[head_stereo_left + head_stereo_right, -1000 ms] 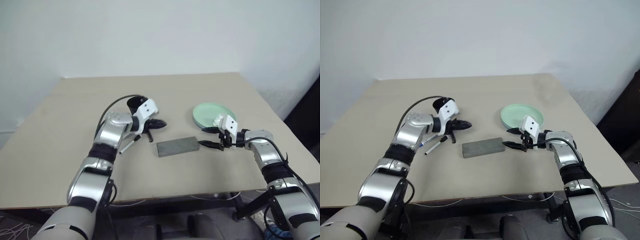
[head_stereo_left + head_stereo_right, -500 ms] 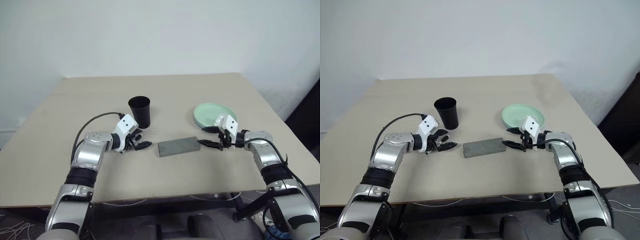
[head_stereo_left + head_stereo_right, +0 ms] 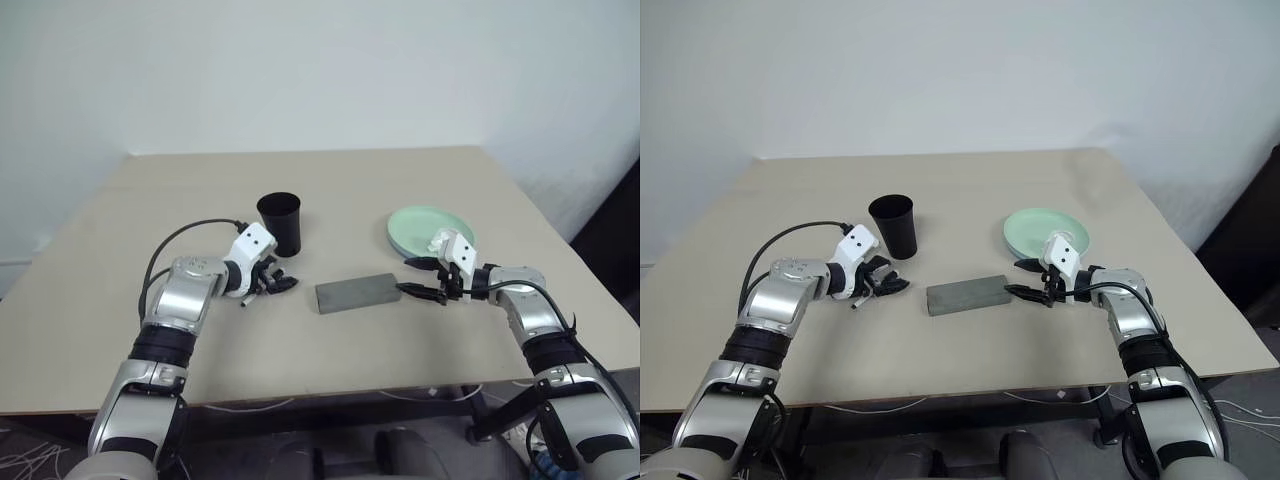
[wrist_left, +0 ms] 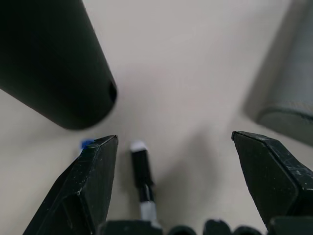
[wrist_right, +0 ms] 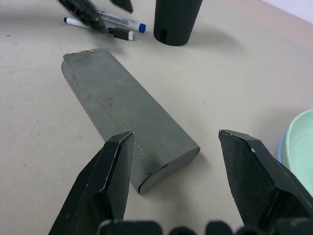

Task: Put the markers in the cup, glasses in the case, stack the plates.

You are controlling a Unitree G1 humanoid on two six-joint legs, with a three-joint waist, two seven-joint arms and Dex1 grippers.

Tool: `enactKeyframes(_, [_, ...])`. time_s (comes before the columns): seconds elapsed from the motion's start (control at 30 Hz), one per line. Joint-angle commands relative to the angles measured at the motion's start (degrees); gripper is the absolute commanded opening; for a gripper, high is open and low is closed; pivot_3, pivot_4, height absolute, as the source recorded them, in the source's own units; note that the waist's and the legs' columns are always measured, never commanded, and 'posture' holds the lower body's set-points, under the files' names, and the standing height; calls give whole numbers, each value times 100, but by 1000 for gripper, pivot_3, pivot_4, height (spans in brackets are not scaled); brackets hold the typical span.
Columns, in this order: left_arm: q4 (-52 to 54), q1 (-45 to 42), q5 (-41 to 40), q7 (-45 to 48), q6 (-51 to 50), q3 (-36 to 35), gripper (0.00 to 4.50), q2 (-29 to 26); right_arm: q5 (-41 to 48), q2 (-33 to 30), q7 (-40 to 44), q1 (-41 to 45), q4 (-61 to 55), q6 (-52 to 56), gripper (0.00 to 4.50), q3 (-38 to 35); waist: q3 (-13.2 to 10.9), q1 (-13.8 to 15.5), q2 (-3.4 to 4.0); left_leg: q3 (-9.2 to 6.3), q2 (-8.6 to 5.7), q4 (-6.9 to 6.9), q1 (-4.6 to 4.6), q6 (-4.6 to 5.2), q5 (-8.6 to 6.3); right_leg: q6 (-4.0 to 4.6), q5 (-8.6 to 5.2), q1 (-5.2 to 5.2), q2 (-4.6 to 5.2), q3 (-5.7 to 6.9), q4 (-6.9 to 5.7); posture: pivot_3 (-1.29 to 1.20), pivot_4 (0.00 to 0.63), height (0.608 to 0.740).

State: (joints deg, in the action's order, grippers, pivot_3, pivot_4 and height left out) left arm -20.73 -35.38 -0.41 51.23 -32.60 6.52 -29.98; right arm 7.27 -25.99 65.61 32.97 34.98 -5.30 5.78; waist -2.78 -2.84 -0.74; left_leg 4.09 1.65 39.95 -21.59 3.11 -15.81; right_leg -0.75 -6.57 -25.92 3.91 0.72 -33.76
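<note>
The blue-capped marker (image 4: pixel 86 143) is under my left gripper's finger, so I should lift back, then lower the fingers around the black-capped marker alone (image 4: pixel 142 171).
The black cup (image 3: pixel 279 222) stands upright left of centre on the table. Beside its base lie two markers, one black-capped (image 4: pixel 142 171) and one blue-capped (image 5: pixel 117 20). My left gripper (image 3: pixel 275 283) is open low over them, with the black-capped marker between its fingers and not gripped. The grey case (image 3: pixel 357 292) lies shut mid-table. My right gripper (image 3: pixel 420 278) is open at the case's right end, empty. The mint green plate (image 3: pixel 430 228) rests on the light blue plate (image 5: pixel 282 152), of which only an edge shows. The glasses are out of view.
The beige table (image 3: pixel 330 180) ends at a white wall behind. Its front edge runs just below my arms. The right edge lies close past the plates.
My left arm has come down from a raised spot by the cup to the table surface beside the markers, and its gripper is still open. The right arm has not moved.
</note>
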Motion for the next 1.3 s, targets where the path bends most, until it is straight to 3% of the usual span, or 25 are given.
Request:
enactKeyframes(0.03, [346,-468,-58,85,-404,80,3940,-108,128,-19,-47,85,-194,-20,2997,-136,0,-2,-1,-1,0,0,-1,0,0,0,0,0,-1,0,0,0,0,732])
enactKeyframes(0.4, [-22,-1540,310,404,-1201,830,3940,-581,102,106,-103,180,-114,-41,2997,-92,-1,-5,-2,-2,0,-2,0,0,0,0,0,-1,-3,-1,0,0,0,732])
enactKeyframes(0.6, [-227,-1582,397,587,-1433,1158,3940,-738,102,129,-94,142,-137,-35,2997,-107,-1,-10,-2,-2,-1,-3,-2,0,-1,0,-1,-2,-2,-2,2,0,0,732])
enactKeyframes(1.3, [-1703,-1918,794,542,-846,1364,3940,-444,101,208,-142,109,-169,11,2997,-94,-2,0,-3,0,-2,-5,-8,0,0,0,-1,-9,-1,-2,2,0,0,732])
